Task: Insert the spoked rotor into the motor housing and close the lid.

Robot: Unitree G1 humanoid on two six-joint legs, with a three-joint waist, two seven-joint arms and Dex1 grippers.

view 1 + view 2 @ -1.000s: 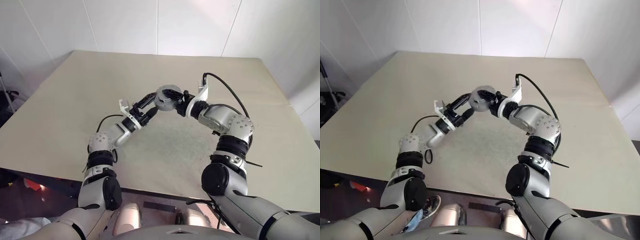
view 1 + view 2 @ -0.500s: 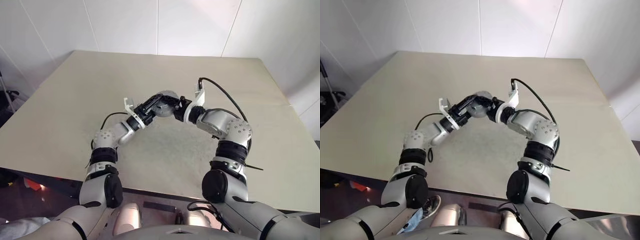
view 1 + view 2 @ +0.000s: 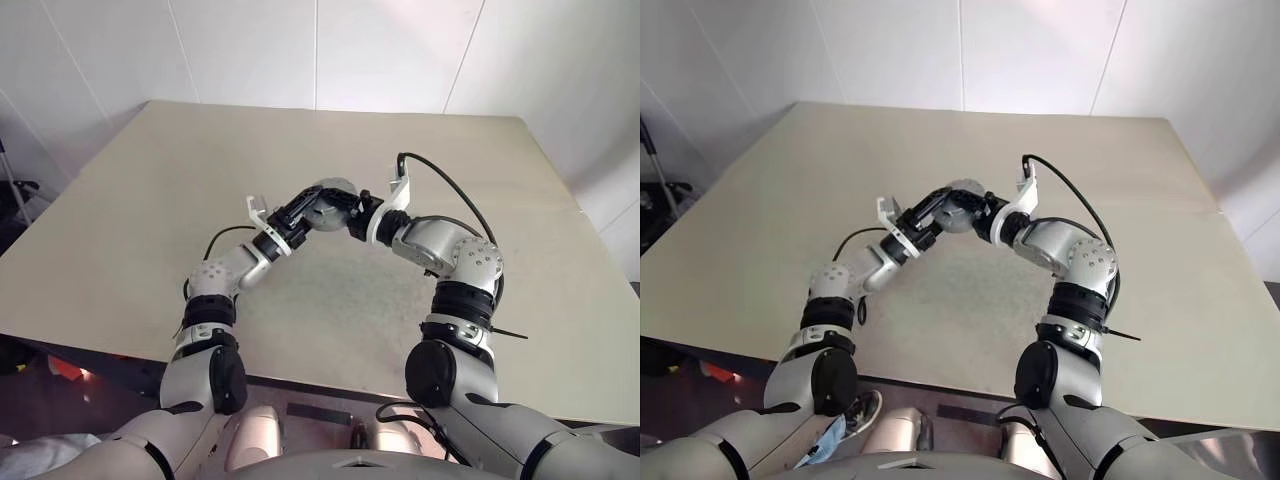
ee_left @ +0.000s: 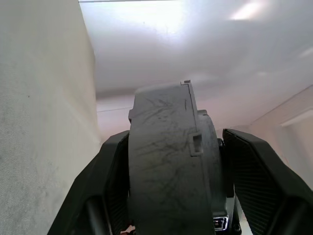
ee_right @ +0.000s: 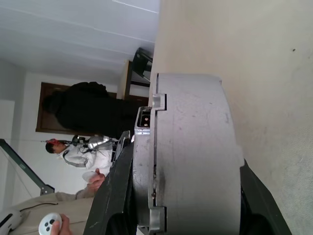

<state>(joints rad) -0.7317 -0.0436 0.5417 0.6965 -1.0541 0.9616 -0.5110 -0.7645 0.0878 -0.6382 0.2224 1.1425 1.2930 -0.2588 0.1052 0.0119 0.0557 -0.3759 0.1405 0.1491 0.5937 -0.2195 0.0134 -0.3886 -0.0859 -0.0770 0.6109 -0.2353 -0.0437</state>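
Observation:
Next, I open my left gripper and squeeze across lid and housing [image 3: 328, 208] while my right gripper keeps them steady, because the lid [image 4: 209, 147] sticks up above the motor housing's rim.
The motor housing [image 3: 329, 191], a round grey metal body, hangs in the air over the table between my two hands. My left gripper [image 3: 311, 209] comes at it from the left and is open around it; in the left wrist view its black fingers [image 4: 113, 186] flank the housing's scratched rim [image 4: 166, 161]. My right gripper [image 3: 351, 213] is shut on the housing from the right. In the right wrist view the housing [image 5: 195, 156] shows edge-on with a thinner grey disc, the lid [image 5: 144, 161], seated along a seam. The spoked rotor is hidden.
The beige table [image 3: 150, 220] spreads wide under both hands, with its front edge near my body and white walls behind. A black cable [image 3: 450, 185] arcs over my right forearm. In the right wrist view a person [image 5: 73, 147] stands far off, and a nearer hand at the bottom left is holding a white controller.
My left gripper, open and just left of the housing a second ago, has moved in around it, still open. The housing, still in my right gripper, has turned and shifted slightly left.

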